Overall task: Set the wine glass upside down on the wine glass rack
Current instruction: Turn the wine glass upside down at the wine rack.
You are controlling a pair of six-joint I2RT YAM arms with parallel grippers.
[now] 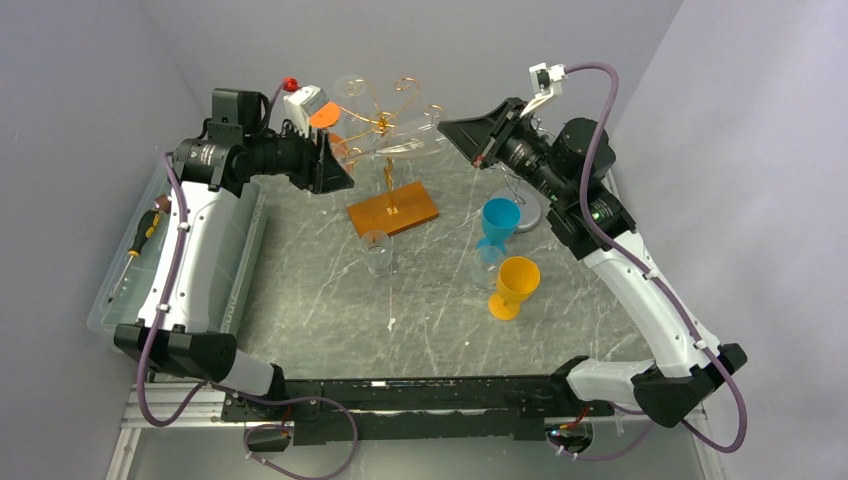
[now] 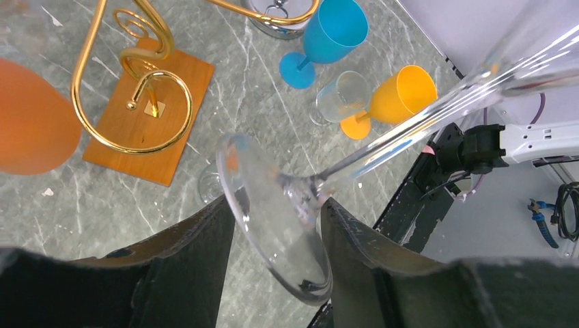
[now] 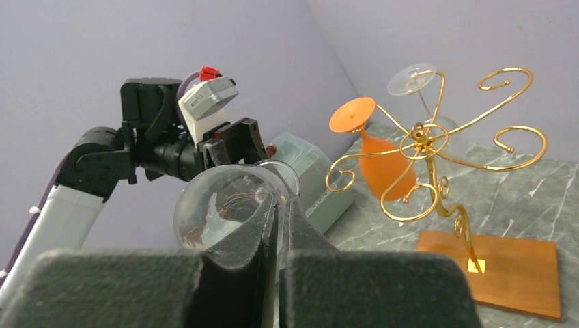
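Observation:
My right gripper is on the bowl's rim (image 1: 438, 134) and the wine glass lies level, so I should tilt the bowl down and use my right gripper to grip its sides (image 1: 415, 142).
A clear wine glass (image 1: 408, 142) lies about level in the air between my two grippers, beside the gold wire rack (image 1: 385, 120) on its wooden base (image 1: 393, 208). My left gripper (image 2: 276, 205) is closed on the glass's foot (image 2: 273, 225); the stem runs up and right to the bowl (image 2: 539, 48). My right gripper (image 3: 280, 198) is shut on the rim of the bowl (image 3: 212, 212). An orange glass (image 3: 382, 164) and another clear glass (image 3: 413, 78) hang upside down on the rack (image 3: 427, 143).
A blue goblet (image 1: 498, 222), a yellow goblet (image 1: 515, 285) and two small clear glasses (image 1: 376, 250) stand on the marble table right of and in front of the rack. A clear bin (image 1: 120, 290) with a screwdriver (image 1: 140, 240) lies at the left edge.

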